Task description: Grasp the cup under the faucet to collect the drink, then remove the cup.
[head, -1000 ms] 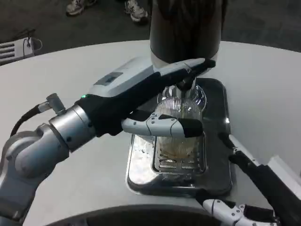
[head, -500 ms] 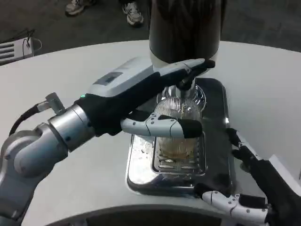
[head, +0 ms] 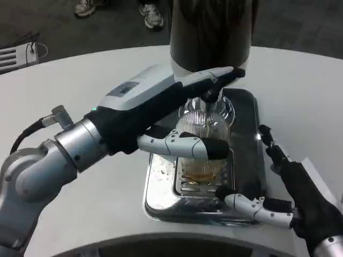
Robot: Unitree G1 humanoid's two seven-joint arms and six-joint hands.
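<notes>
The clear ribbed cup has amber drink low inside it, so the drink will stay well under the cup's rim when the robot pulls the cup out.
A clear ribbed cup stands on the grate of a steel drip tray, right under the black faucet of a dark drink dispenser. Amber drink fills its lower part. My left hand works the faucet's lever above the cup: the thumb lies across the cup's near side and the fingers reach over it, past the faucet. My right hand is at the lower right beside the tray, open, with one finger stretched over the tray's front corner and another pointing up along its right side.
The white round table spreads to both sides of the tray. People's shoes show on the dark floor beyond the table's far edge. A white object lies on the floor at the far left.
My right hand has moved forward by the tray's right front corner, toward the cup, fingers spread. The left hand and the cup have stayed put.
</notes>
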